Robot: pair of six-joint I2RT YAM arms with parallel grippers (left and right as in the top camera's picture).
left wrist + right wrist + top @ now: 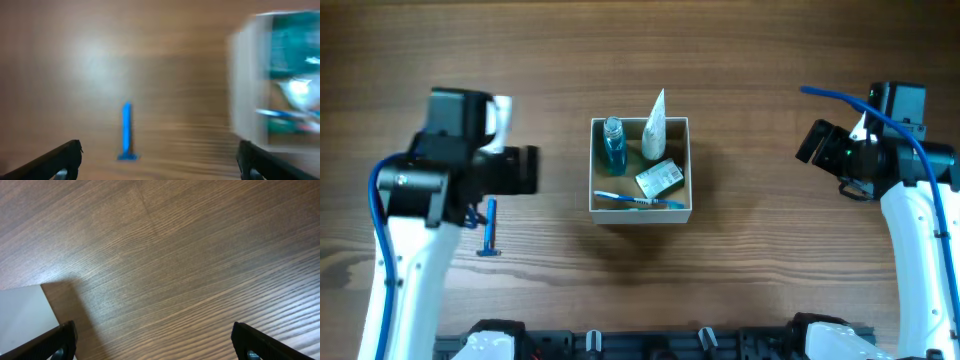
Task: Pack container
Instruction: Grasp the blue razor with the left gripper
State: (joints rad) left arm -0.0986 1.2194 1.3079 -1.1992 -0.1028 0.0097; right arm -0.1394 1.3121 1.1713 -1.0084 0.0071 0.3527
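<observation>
The blue razor's handle [126, 129] still lies on the table well below my left gripper's open fingers, so my left gripper should keep going down and close near the handle's end [127, 107] away from the razor's head.
The container [689, 170] is a square white-walled box with a tan inside at the table's middle. It holds a blue bottle [613, 142], a white tube [655, 118], a small green-and-white packet [660, 178] and a blue toothbrush [640, 201]. A blue razor [491, 228] lies on the wood left of the container, well below my left gripper [525, 169]. The left wrist view is blurred and shows the razor [126, 131] ahead between the open fingers [159, 165] and the container [245, 85] at right. My right gripper [812, 142] is open and empty right of the container; its fingers [155, 347] frame bare wood.
The wooden table [770, 260] surrounds the container. A white corner of the container [22, 315] shows at the lower left of the right wrist view. The arms' bases sit at the front edge.
</observation>
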